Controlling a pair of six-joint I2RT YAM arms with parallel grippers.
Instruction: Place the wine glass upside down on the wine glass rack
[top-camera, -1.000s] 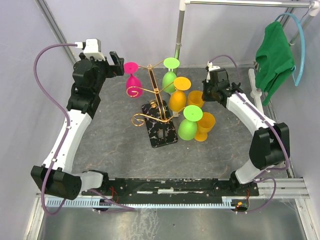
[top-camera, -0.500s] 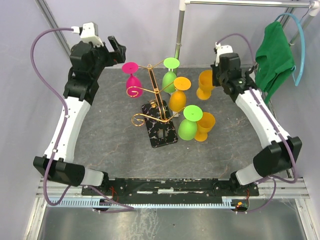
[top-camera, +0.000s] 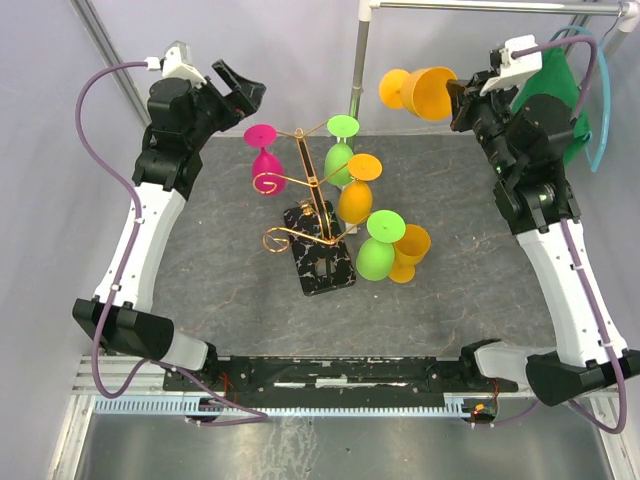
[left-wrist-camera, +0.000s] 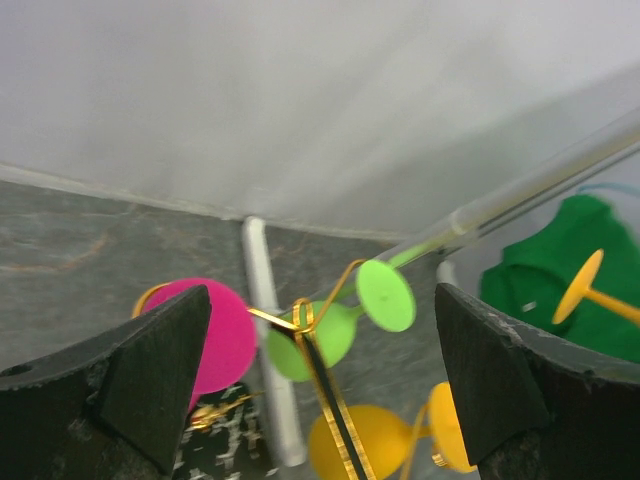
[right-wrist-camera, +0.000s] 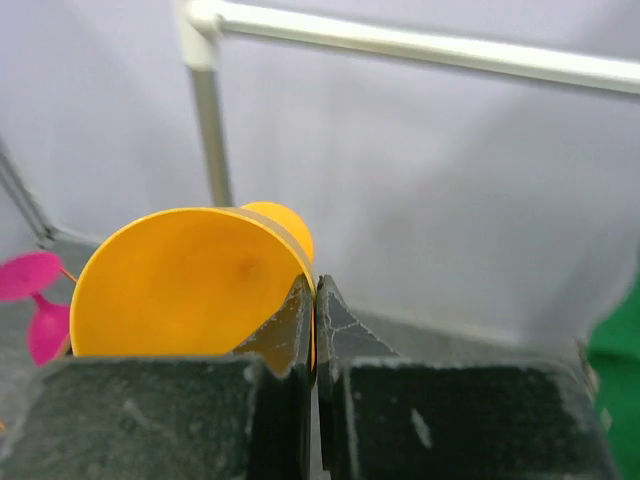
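Observation:
The orange wine glass is held by its rim (top-camera: 450, 92) in my right gripper, far from the empty hooks, so next my left gripper takes hold of the stem (top-camera: 408, 92) before it hangs the glass.
My right gripper (top-camera: 462, 100) is shut on the rim of an orange wine glass (top-camera: 425, 92) and holds it high at the back right, lying sideways with its foot pointing left. In the right wrist view the jaws (right-wrist-camera: 315, 300) pinch the thin rim of the orange bowl (right-wrist-camera: 185, 285). The gold wine glass rack (top-camera: 305, 190) stands mid-table on its black marbled base (top-camera: 320, 262), with a pink glass (top-camera: 266, 165), two green glasses (top-camera: 340, 155) and an orange glass (top-camera: 356, 195) hanging upside down. My left gripper (top-camera: 240, 85) is open, raised at the back left of the rack (left-wrist-camera: 320, 370).
Another orange glass (top-camera: 408, 252) stands on the table right of the rack, behind the lower green glass (top-camera: 378, 255). A white pole stand (top-camera: 358, 60) rises behind the rack. A green cloth (top-camera: 555, 100) hangs on a blue hanger at the far right.
The right arm has closed on the orange glass, lifted it off the table and swung it up and back, tipping it sideways. The left arm has risen and drawn back slightly.

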